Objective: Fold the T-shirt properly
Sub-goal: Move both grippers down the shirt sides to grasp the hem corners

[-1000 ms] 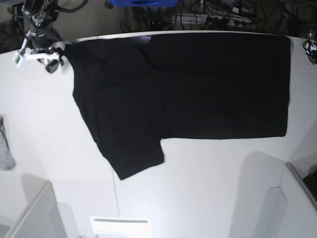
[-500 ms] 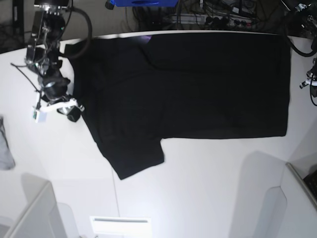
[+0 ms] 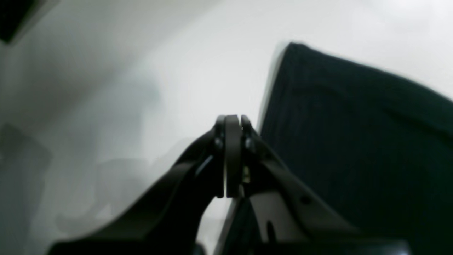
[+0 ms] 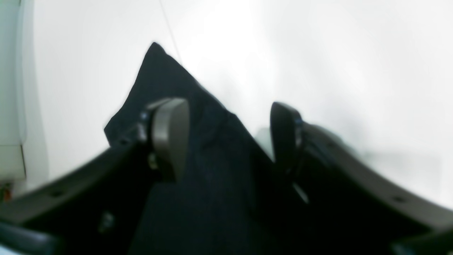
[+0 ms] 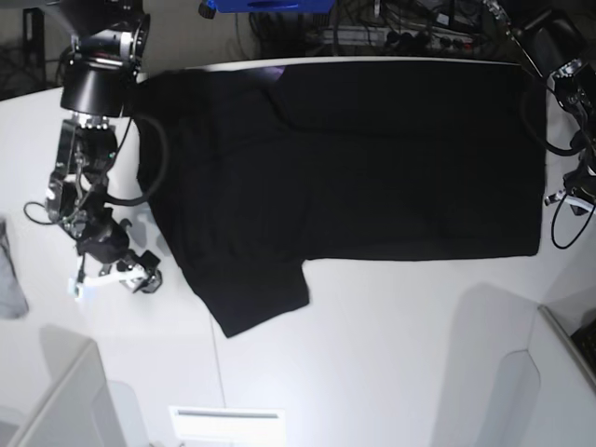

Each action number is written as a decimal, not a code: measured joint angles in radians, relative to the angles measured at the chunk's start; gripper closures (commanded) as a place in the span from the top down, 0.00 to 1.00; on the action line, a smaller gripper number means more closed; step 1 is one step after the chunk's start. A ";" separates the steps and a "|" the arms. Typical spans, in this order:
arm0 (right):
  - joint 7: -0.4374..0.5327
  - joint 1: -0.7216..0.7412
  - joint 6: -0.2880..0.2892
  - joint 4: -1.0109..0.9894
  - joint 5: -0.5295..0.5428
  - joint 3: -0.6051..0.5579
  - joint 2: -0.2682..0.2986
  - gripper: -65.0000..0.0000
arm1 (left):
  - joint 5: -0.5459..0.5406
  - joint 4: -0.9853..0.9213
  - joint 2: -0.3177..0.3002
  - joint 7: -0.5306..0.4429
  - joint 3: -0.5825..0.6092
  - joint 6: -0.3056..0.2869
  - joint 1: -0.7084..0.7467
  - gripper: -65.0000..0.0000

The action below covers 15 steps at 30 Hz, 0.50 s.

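The black T-shirt (image 5: 345,168) will show more purple from underneath when I fold its far side over, because a purple patch (image 5: 274,71) shows at the T-shirt's near edge.
The black T-shirt (image 5: 354,158) lies spread flat over the white table (image 5: 391,354), plain side up, one sleeve pointing to the front left. My right gripper (image 5: 140,277) hovers at the shirt's left edge beside that sleeve. In the right wrist view it (image 4: 226,136) is open, with the T-shirt (image 4: 166,81) lying below and between its fingers. My left gripper (image 5: 570,197) hangs just off the shirt's right hem. In the left wrist view it (image 3: 231,122) is shut on nothing, right beside the T-shirt (image 3: 354,141) edge.
A small grey cloth (image 5: 9,275) lies at the table's left edge. White partitions stand at the front left (image 5: 56,391) and front right (image 5: 559,372). Cables and gear (image 5: 391,33) crowd the space behind the table.
The arm on the base view's left has swung from the far corner toward the front along the shirt's left edge. The other arm has come down beside the right hem and its gripper has shut.
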 measured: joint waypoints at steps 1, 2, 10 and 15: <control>0.001 0.032 0.027 -0.053 -0.002 0.000 0.000 0.58 | 0.002 -0.008 -0.002 -0.002 0.000 -0.001 -0.012 0.16; 0.002 0.061 0.043 -0.099 -0.010 0.000 0.000 0.58 | -0.002 -0.014 -0.004 -0.003 0.000 -0.001 -0.018 0.23; 0.088 0.292 0.179 -0.488 -0.100 -0.176 0.028 0.58 | 0.001 -0.021 -0.032 -0.005 0.000 0.000 -0.019 0.62; 0.229 0.406 0.189 -0.739 -0.121 -0.294 0.019 0.58 | 0.002 -0.021 -0.044 -0.006 -0.007 -0.001 -0.014 0.65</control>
